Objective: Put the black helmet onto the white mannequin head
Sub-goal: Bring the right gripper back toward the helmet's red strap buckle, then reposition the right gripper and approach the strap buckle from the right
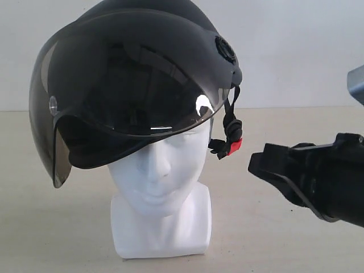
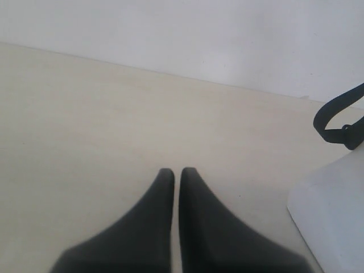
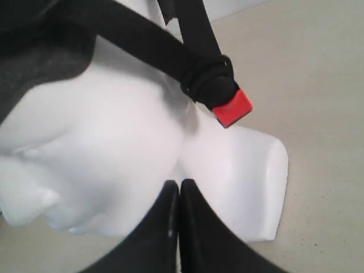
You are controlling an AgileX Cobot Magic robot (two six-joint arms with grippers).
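The robot's right gripper is shut and points at the mannequin head's jaw (image 1: 191,180) below the red clip, so it should move back, open and grab the chin strap (image 1: 233,131) by the clip.
The black helmet (image 1: 142,68) sits on top of the white mannequin head (image 1: 162,193), its smoky visor (image 1: 114,91) covering the brow and its chin strap with the red buckle clip (image 1: 233,147) hanging by the cheek. My right gripper (image 1: 256,165) hovers shut and empty just right of the head, apart from it. In the right wrist view its fingertips (image 3: 178,185) point at the head's jaw (image 3: 114,165), below the red clip (image 3: 232,108). My left gripper (image 2: 177,172) is shut over bare table, beside the head's base (image 2: 335,210); it is out of the exterior view.
The beige table (image 1: 273,233) stretches around the head to a white wall (image 1: 296,51) behind. A grey object's corner (image 1: 357,82) shows at the right edge. A loop of black strap (image 2: 341,122) hangs above the base in the left wrist view.
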